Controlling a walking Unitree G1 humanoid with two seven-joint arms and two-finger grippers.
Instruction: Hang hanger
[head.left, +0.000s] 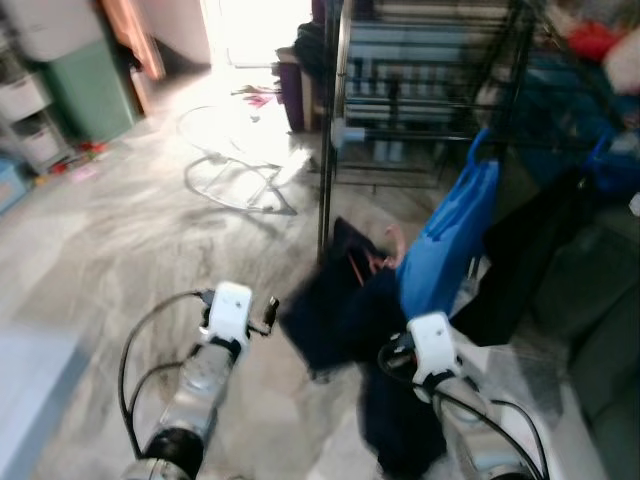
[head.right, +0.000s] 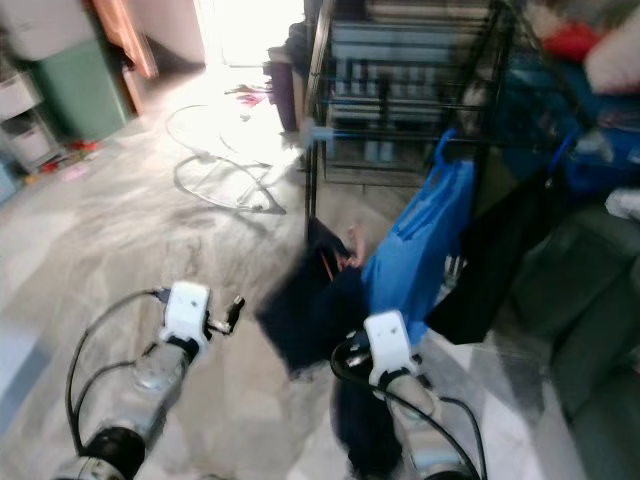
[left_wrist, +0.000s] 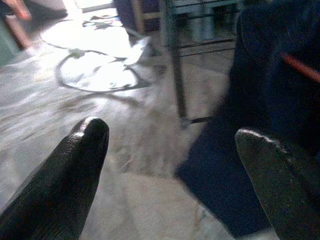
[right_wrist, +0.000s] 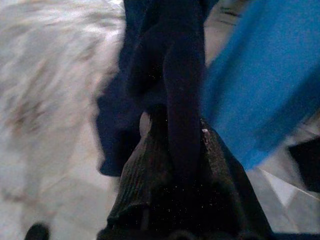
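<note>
I can see a part of the reddish-pink hanger (head.left: 357, 269) against loose cloth, so I expect the navy garment (head.left: 335, 315) to slide partly off the hanger when I carry the garment's edge.
A dark navy garment (head.left: 335, 305) hangs from a reddish-pink hanger (head.left: 375, 262) just in front of my arms, low over the floor. My right gripper (right_wrist: 175, 130) is shut on a fold of this navy cloth. My left gripper (left_wrist: 170, 135) is open beside the garment's left edge, with its fingertips (left_wrist: 85, 145) wide apart and nothing between them. A strip of the red hanger (left_wrist: 300, 67) shows against the cloth in the left wrist view. The black metal clothes rack (head.left: 330, 130) stands straight ahead, behind the garment.
A bright blue garment (head.left: 450, 240) and a black one (head.left: 520, 260) hang on the rack's right side. A white wire frame (head.left: 235, 160) lies on the marble floor to the left of the rack. A green cabinet (head.left: 85, 85) stands far left, and a dark sofa (head.left: 610, 340) is on the right.
</note>
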